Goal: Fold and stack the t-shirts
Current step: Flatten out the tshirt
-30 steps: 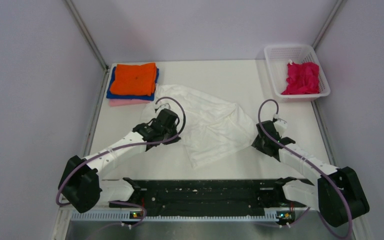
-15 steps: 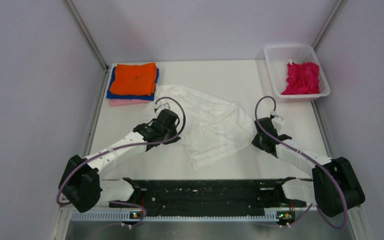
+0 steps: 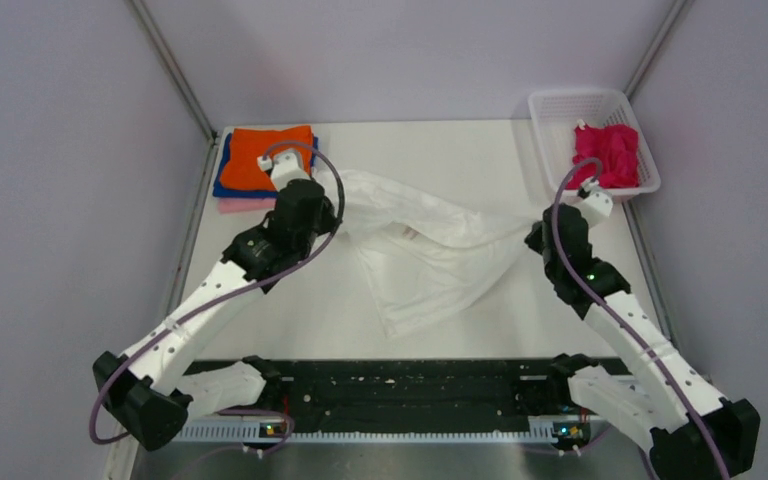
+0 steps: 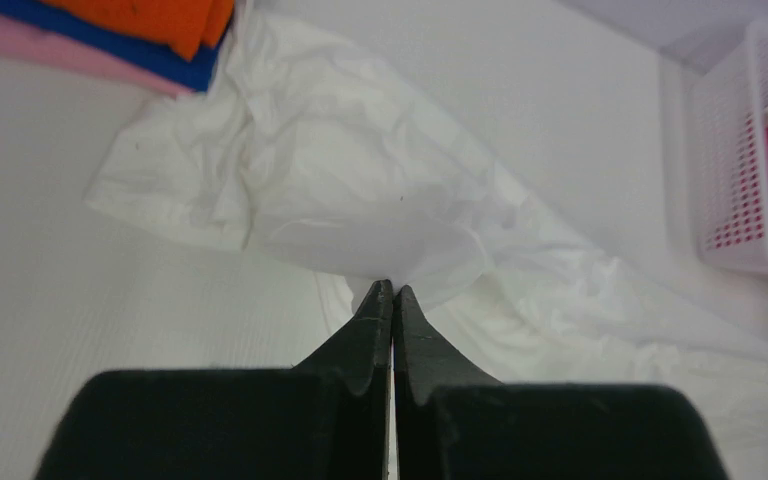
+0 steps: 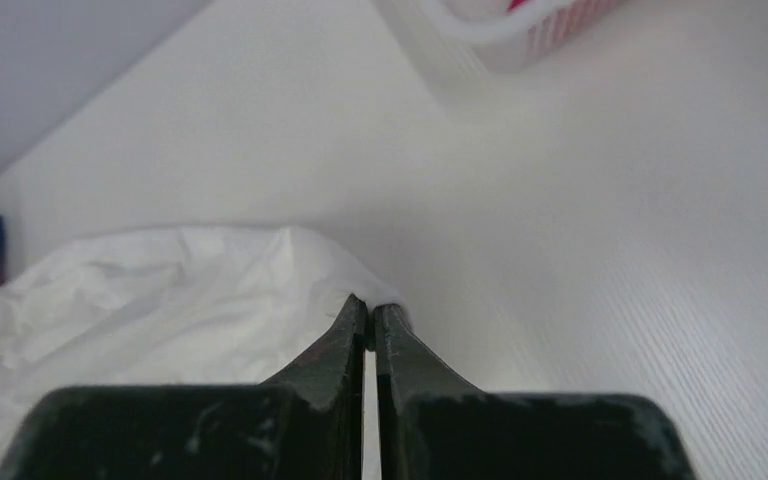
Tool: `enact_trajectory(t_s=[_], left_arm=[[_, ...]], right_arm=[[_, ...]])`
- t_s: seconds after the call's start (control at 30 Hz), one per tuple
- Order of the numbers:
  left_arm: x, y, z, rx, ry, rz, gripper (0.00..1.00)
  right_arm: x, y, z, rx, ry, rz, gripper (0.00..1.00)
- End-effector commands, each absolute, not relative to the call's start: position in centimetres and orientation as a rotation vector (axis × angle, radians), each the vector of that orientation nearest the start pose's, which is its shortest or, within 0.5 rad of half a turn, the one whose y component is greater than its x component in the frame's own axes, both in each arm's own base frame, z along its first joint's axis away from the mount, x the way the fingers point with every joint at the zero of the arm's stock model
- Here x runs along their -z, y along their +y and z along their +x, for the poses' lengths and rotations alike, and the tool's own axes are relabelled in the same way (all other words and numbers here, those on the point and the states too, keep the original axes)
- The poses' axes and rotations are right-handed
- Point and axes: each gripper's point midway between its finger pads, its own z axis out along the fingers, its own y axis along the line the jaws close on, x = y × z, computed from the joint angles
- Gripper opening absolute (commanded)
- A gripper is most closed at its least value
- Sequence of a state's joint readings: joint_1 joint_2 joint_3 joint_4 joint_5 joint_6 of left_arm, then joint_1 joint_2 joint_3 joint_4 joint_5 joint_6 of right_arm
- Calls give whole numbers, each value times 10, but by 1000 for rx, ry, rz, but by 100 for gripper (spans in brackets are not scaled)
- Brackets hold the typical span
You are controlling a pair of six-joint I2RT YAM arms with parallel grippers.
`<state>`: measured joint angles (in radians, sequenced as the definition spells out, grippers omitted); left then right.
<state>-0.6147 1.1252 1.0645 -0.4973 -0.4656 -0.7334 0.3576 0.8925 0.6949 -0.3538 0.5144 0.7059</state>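
Observation:
My left gripper and right gripper should first pull the t-shirt's edge toward the back wall (image 3: pixel 390 105) to spread it flat, because the white t-shirt lies doubled over and rumpled (image 3: pixel 425 238).
A white t-shirt (image 3: pixel 430 262) lies spread and rumpled in the middle of the table, its upper edge lifted between both arms; a small bit of brownish print shows on it. My left gripper (image 4: pixel 392 288) is shut on its cloth near the left end (image 4: pixel 360 200). My right gripper (image 5: pixel 368 303) is shut on the shirt's right edge (image 5: pixel 160 300). A folded stack sits at the back left: orange shirt (image 3: pixel 260 152) on a blue one (image 3: pixel 228 182) on a pink one (image 3: pixel 245 206). A magenta shirt (image 3: pixel 608 152) lies crumpled in the basket.
A white plastic mesh basket (image 3: pixel 550 135) stands at the back right corner, also in the left wrist view (image 4: pixel 740 150). Grey walls enclose the table on the left, back and right. A black rail (image 3: pixel 410 385) runs along the near edge.
Both arms rose and moved toward the back, lifting the white shirt's upper edge off the table and stretching it between them. The left gripper now hangs beside the folded stack.

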Motion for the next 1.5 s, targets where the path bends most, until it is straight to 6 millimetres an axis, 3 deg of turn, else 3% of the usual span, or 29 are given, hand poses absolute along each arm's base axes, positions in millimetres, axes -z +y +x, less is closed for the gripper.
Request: enact_trajectory(t_s=[0.0,0.13,0.2,0.33,0.47,0.73,0.83,0.9,1.0,1.07,1.17,1.3,1.37,1.47], left_arm=[[-373,-104,311,287,1669,-478,0],[-461,-72,281,308,1481,-475,0],[-499,-62,265,341,1398,-442,0],[-569,-41,227,385,1254,-385,0],[-622,-31,188,447,1156,-285,0],[-683,-32,128,597,1001,-105,0],[-700,-36,115,636,961,-55,0],[-704,-37,118,627,955,-53,0],[-704,-36,136,569,967,-88,0],[-699,-40,161,501,998,-119,0],[-674,-50,221,325,1098,-184,0],[-612,-63,324,-13,1250,-274,0],[-560,-85,388,-44,1374,-218,0],[-473,-85,478,-85,1524,-242,0]], right_arm=[[-293,24,299,-129,1677,626,0],[-387,28,277,-276,1496,540,0],[-425,32,262,-340,1432,480,0],[-484,34,227,-426,1342,386,0],[-535,30,182,-496,1228,315,0],[-600,25,109,-596,1061,190,0],[-606,20,99,-587,1038,186,0],[-606,16,100,-568,1039,203,0],[-599,11,112,-524,1057,241,0],[-591,7,127,-480,1081,274,0],[-571,0,161,-378,1137,349,0],[-520,-5,226,-201,1254,451,0],[-477,-4,269,-87,1349,509,0],[-395,-1,322,59,1493,582,0]])
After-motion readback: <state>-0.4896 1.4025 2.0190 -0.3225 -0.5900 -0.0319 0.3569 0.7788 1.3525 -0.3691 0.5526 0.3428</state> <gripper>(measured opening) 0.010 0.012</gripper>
